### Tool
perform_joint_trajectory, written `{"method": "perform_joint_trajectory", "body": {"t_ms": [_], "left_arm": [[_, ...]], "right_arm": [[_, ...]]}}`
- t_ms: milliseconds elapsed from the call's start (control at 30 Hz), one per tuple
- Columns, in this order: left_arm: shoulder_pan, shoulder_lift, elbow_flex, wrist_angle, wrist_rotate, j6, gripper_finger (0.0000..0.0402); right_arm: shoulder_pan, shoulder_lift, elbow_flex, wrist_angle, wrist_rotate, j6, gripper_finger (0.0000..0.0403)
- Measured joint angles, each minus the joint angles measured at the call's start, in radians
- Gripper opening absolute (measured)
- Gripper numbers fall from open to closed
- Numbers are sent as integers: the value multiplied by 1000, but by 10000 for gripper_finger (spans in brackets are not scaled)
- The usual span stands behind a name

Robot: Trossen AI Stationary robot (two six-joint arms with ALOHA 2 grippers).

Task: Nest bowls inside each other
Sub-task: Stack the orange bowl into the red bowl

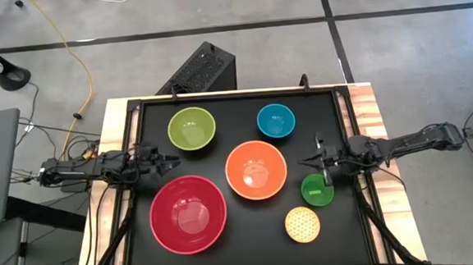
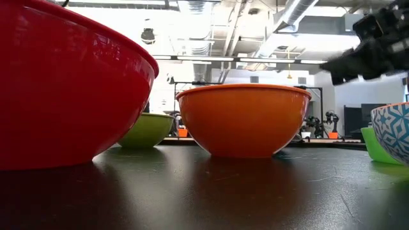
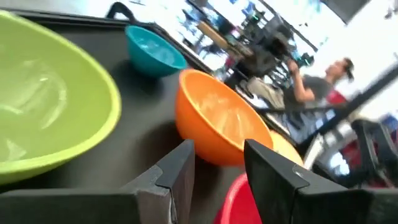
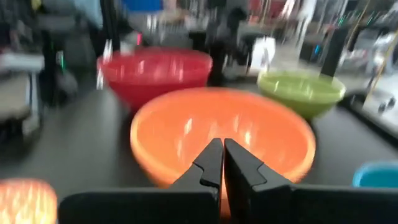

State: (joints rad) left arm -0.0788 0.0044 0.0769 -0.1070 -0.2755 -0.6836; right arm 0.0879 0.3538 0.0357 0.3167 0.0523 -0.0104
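Observation:
My right gripper should go up, open and come down with its fingers on both sides of the rim (image 1: 277, 155) facing the blue bowl, because it is pointing shut and level at the orange bowl (image 1: 256, 171).
Six bowls stand apart, each upright on its base, on the black table. Red bowl (image 1: 188, 213) near left, orange bowl (image 1: 256, 169) in the middle, lime green bowl (image 1: 191, 128) far left, blue bowl (image 1: 275, 120) far right, bright green bowl (image 1: 317, 190) and lattice yellow bowl (image 1: 302, 224) near right. My left gripper (image 1: 175, 162) hovers open at the table's left side, above the red bowl's far rim, with nothing between its fingers. My right gripper (image 1: 304, 161) is shut and empty at the right side, beside the orange bowl and above the bright green one.
A raised black frame (image 1: 234, 95) borders the table, with wooden strips (image 1: 370, 108) outside it. In the low view the red bowl (image 2: 64, 89) and orange bowl (image 2: 243, 118) stand close to the camera. A person (image 3: 323, 78) sits in the room beyond.

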Motion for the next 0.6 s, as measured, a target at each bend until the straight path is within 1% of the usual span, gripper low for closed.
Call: {"method": "perform_joint_trajectory", "body": {"t_ms": [67, 167, 267, 333, 400, 533, 600], "left_arm": [[0, 0, 0, 12, 8, -9, 128], [0, 0, 1, 101, 71, 54, 128], [0, 4, 4, 233, 92, 126, 128], [0, 15, 33, 255, 76, 187, 127], [0, 40, 82, 218, 42, 253, 122], [0, 136, 210, 74, -47, 355, 96], [0, 192, 288, -25, -103, 388, 79]], "right_arm": [[-6, 0, 0, 129, 39, 37, 31], [-13, -1, 29, 251, 145, 60, 31], [-13, 22, 112, 266, 211, 62, 30], [-13, 65, 188, 248, 228, 66, 25], [-11, 137, 285, 202, 265, 86, 16], [-30, 303, 491, 11, 276, 209, 5], [-47, 377, 583, -87, 272, 217, 8]]}}
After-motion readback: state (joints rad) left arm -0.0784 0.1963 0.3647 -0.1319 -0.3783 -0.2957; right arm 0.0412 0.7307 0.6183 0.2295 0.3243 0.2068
